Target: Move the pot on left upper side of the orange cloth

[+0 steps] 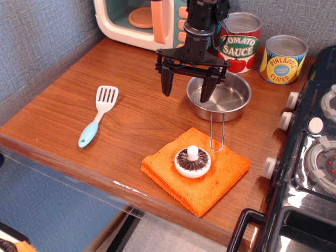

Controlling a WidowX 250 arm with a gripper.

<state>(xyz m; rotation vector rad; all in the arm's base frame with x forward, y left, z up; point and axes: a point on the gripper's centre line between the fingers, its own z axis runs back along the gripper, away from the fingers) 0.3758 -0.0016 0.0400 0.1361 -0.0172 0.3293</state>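
The wire loop handle (217, 146) is lying over the orange cloth's edge (220, 168), so I expect the orange cloth to remain flat and still when the robot's gripper lifts the pot.
The pot (226, 98) is a shallow shiny steel pan standing on the wooden counter, just beyond the orange cloth's far corner. Its wire loop handle (217, 132) reaches forward onto the cloth's top edge. The orange cloth (197, 170) lies near the counter's front edge with a toy mushroom (192, 161) on it. My black gripper (187, 88) hangs open and empty above the pot's left rim, one finger over the pan's inside and the other left of it over bare wood.
A tomato sauce can (239, 42) and a pineapple slices can (283, 59) stand behind the pot. A toy microwave (142, 20) is at the back left. A blue-handled white spatula (98, 121) lies at left. A black toy stove (310, 157) fills the right side.
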